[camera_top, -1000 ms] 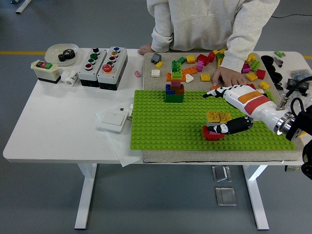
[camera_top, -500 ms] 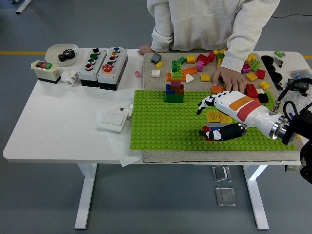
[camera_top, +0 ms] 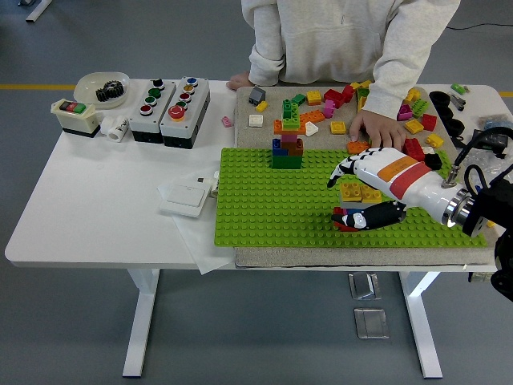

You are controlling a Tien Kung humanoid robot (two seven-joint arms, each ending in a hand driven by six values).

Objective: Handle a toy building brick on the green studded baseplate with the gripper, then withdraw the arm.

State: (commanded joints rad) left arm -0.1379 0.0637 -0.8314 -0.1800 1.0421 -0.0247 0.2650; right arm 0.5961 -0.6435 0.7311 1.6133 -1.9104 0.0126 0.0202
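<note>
The yellow brick (camera_top: 360,192) is stacked above the red brick on the studded baseplate, so the stack (camera_top: 350,210) should stay standing up and fixed in place when I squeeze it.
The green studded baseplate (camera_top: 264,200) lies on a grey mat at the table's right. On it a yellow brick (camera_top: 360,192) sits on top of a stack with a red brick (camera_top: 345,224) at its base. My right hand (camera_top: 340,196), in a white, orange and red shell, reaches in from the right edge. Its fingers (camera_top: 343,170) are spread above the yellow brick. The black thumb (camera_top: 370,216) lies low along the plate with its tip over the red brick. Whether the thumb presses on that brick I cannot tell. A stacked tower of bricks (camera_top: 286,143) stands at the plate's far edge.
A person stands at the far side, one hand (camera_top: 377,127) resting among several loose bricks (camera_top: 417,120) on the mat. Button boxes (camera_top: 170,108), a white bowl (camera_top: 102,84) and a white switch plate (camera_top: 186,195) sit on the left half of the table.
My right hand has pushed left over the plate to the yellow and red bricks, then eased back slightly. The person's hand and the tower have stayed put.
</note>
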